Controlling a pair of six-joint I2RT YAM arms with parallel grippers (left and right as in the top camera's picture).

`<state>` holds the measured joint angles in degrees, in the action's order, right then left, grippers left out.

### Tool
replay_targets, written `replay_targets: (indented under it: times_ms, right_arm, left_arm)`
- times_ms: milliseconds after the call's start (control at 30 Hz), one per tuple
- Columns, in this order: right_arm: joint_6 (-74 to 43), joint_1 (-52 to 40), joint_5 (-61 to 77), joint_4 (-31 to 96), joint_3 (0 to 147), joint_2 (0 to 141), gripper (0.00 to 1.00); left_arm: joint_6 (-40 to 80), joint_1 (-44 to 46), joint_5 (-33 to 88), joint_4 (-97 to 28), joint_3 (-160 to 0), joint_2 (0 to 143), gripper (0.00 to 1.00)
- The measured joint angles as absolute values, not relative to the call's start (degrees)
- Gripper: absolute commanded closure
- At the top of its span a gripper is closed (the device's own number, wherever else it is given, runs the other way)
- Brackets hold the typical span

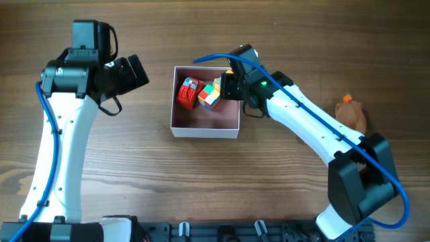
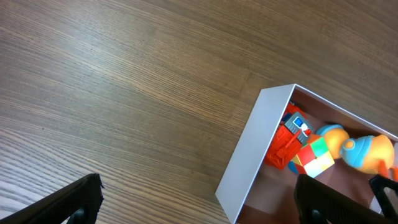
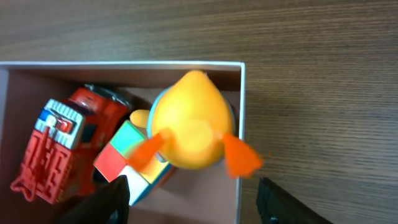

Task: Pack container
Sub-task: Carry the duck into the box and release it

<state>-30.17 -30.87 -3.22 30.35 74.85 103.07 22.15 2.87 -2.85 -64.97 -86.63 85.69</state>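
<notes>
The duck toy is tipped up with its orange feet at the container's rim point(image 3: 241, 155), so I should close my right gripper and push the duck's yellow bottom point(image 3: 194, 118) down.
The container point(image 1: 205, 132) is a shallow white-walled box with a pink inside at the table's middle. In it lie a red toy truck point(image 1: 188, 92) and a multicoloured cube point(image 1: 209, 96). In the right wrist view a yellow duck toy point(image 3: 189, 121) with orange feet sits in the container's corner point(image 3: 242, 106), partly on the cube point(image 3: 121, 152), beside the truck point(image 3: 65, 146). My right gripper point(image 3: 193, 199) is open above that corner point(image 1: 232, 86), its fingers clear of the duck. My left gripper point(image 1: 127, 74) is open and empty, left of the container point(image 2: 252, 155).
A brown toy with an orange top point(image 1: 351, 114) lies on the wooden table at the far right, beside my right arm. Bare wood surrounds the container on its left and front sides.
</notes>
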Motion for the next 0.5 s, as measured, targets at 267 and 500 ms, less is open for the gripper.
replay_targets:
  times_ms: [267, 500]
  right_arm:
    - [-26.92, -30.87, -3.2, 30.98, 74.85, 103.07, 0.49]
    - [-17.45, -30.87, -3.7, 27.05, 76.55, 103.07, 0.89]
  left_arm:
    - [22.15, 2.87, -2.85, -64.97, -86.63, 85.69, 0.0]
    - [22.15, 2.87, -2.85, -64.97, -86.63, 85.69, 0.0]
